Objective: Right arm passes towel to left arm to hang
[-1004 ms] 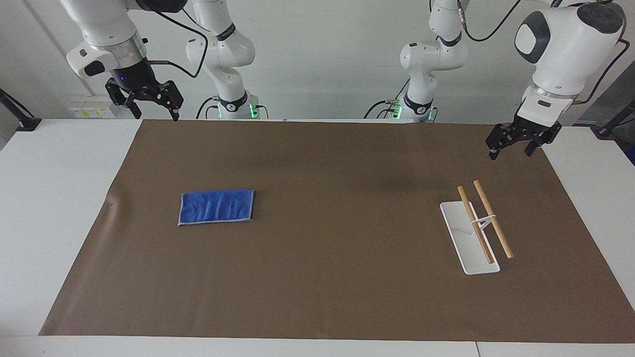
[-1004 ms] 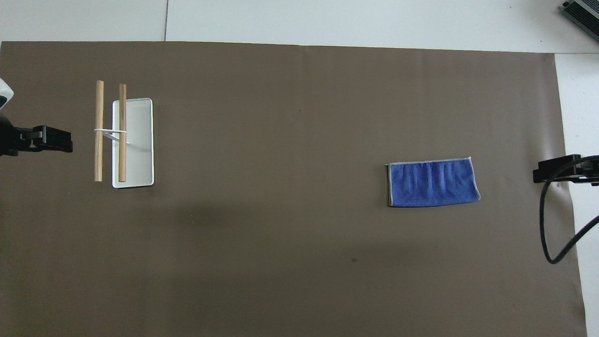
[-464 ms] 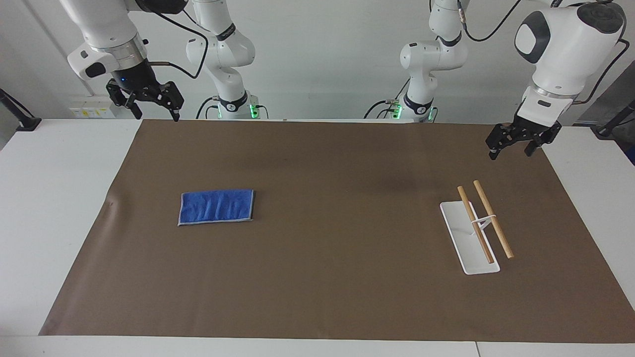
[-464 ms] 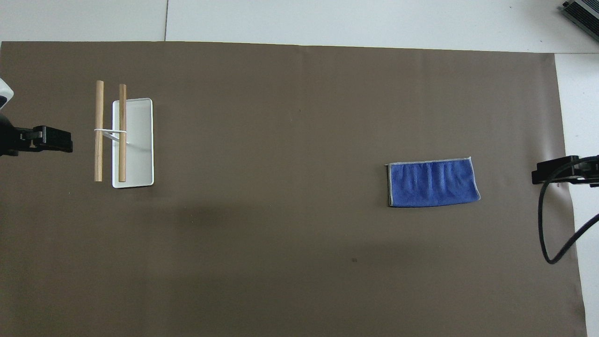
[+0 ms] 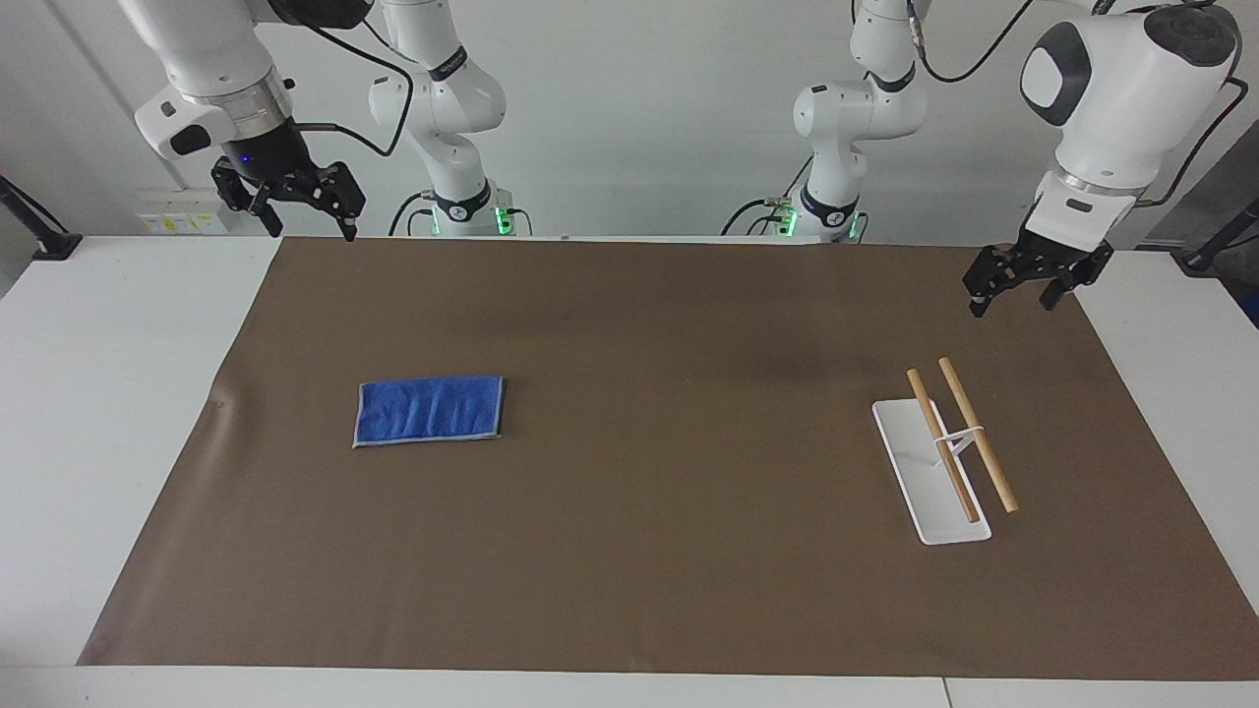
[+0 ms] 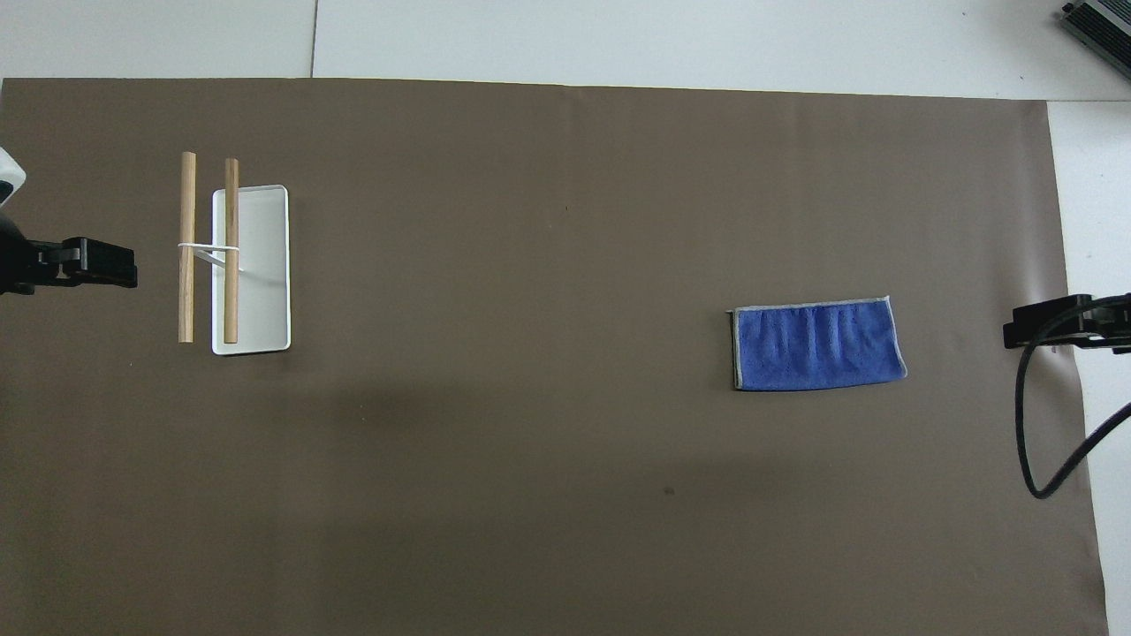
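My gripper will make the blue towel (image 6: 818, 345) droop into hanging folds when it lifts the towel by its middle, because soft ripples (image 6: 812, 337) run across the towel's thin side.
The blue towel (image 5: 429, 410) lies flat on the brown mat, toward the right arm's end of the table; it also shows in the overhead view (image 6: 818, 344). My right gripper (image 5: 306, 224) hangs open and empty in the air over the mat's edge at the right arm's end, well apart from the towel; its tip shows in the overhead view (image 6: 1043, 322). My left gripper (image 5: 1012, 303) hangs open and empty over the mat's edge at the left arm's end, near the rack; it also shows in the overhead view (image 6: 97, 265).
A white tray (image 5: 915, 462) with two wooden rods (image 5: 974, 433) raised on a stand sits toward the left arm's end; it also shows in the overhead view (image 6: 261, 265). The brown mat (image 5: 669, 551) covers most of the white table. A black cable (image 6: 1029, 424) hangs from the right arm.
The right gripper has moved very slightly inward over the mat. The left arm, the towel and the rack have not moved.
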`<state>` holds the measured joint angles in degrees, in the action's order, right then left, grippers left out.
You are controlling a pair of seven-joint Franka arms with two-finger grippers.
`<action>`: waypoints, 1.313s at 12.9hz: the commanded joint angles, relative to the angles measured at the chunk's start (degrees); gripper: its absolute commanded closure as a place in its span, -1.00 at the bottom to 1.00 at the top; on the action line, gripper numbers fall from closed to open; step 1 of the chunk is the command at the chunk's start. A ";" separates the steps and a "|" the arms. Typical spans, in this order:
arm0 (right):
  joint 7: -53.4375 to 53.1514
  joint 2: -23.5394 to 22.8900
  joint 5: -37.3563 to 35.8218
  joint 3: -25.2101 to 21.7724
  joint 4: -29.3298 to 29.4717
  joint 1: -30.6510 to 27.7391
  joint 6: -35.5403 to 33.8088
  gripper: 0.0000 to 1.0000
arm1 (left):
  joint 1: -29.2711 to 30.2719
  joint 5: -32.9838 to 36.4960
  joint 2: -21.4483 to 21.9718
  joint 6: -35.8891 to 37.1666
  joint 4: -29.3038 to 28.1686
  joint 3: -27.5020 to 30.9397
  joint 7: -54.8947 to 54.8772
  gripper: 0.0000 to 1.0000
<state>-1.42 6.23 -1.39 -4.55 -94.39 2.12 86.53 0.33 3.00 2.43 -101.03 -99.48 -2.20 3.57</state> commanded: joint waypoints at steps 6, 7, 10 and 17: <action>0.98 1.33 0.69 0.07 -1.50 -0.11 -0.49 -1.00 | -0.06 -0.72 1.44 -0.57 -1.51 0.27 -0.41 -1.00; 0.98 1.33 0.69 0.07 -1.50 -0.10 -0.49 -1.00 | -0.15 -0.72 1.44 -0.48 -1.51 0.27 -0.41 -1.00; 0.28 1.33 0.69 0.07 -1.59 -0.19 -0.31 -1.00 | -0.06 -0.72 1.44 -0.57 -1.51 0.27 -0.41 -1.00; 1.24 2.73 0.69 0.07 -5.80 -0.10 3.79 -1.00 | -0.06 -0.72 1.44 -0.48 -1.51 0.27 -0.41 -1.00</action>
<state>-1.42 6.86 -1.39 -4.54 -96.55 2.14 87.04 0.33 3.00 2.43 -101.03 -99.48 -2.20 3.57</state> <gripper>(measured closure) 0.000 0.000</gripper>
